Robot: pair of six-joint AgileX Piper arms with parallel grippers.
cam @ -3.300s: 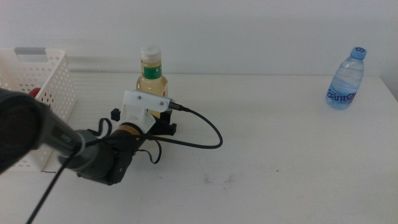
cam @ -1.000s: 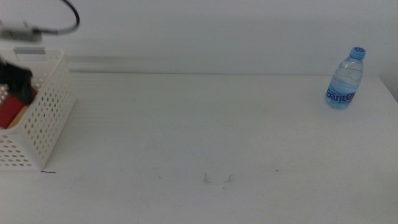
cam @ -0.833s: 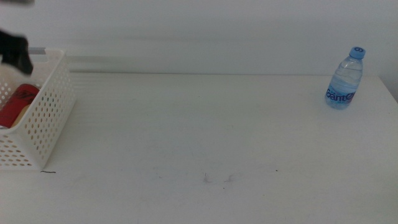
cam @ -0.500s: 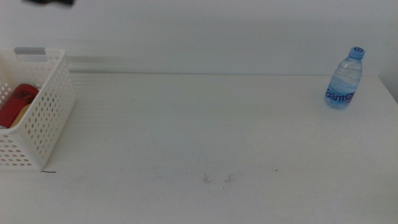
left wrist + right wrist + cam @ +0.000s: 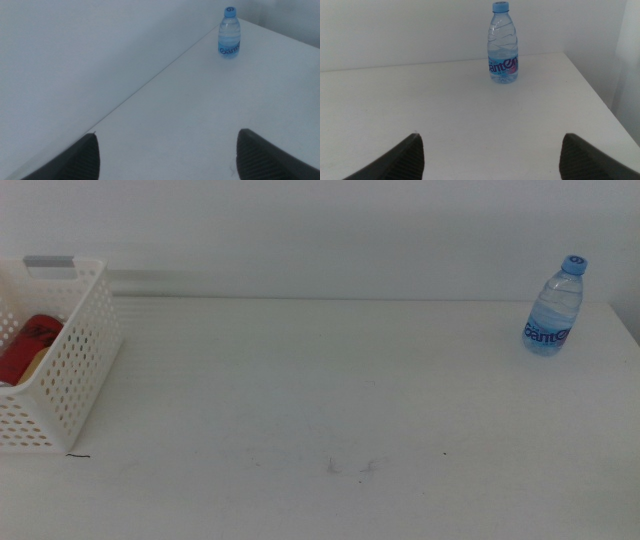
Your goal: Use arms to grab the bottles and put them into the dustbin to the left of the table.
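Note:
The bottle is at the table's far corner (image 5: pixel 552 315), too far away for my left gripper, so my right gripper should first pick up the bottle and put it down in the middle of the table (image 5: pixel 317 363).
A small blue-capped water bottle (image 5: pixel 553 307) stands upright at the table's far right corner; it also shows in the left wrist view (image 5: pixel 229 32) and the right wrist view (image 5: pixel 503 44). The white perforated basket (image 5: pixel 78 350) sits at the far left, and a red can (image 5: pixel 27 347) lies inside it. Neither arm appears in the middle view. My left gripper (image 5: pixel 167 155) is open, with the table far below it and the bottle far off. The right gripper (image 5: pixel 492 157) is open too, low over the table and facing the bottle from a distance.
The white table (image 5: pixel 330 400) carries faint scuff marks (image 5: pixel 350 467) near its front middle. A plain white wall runs behind its far edge. The table's right edge lies just beyond the bottle.
The left arm held the yellow-liquid bottle at mid-table, carried it over the basket, then rose and left the middle view. That bottle no longer shows on the table.

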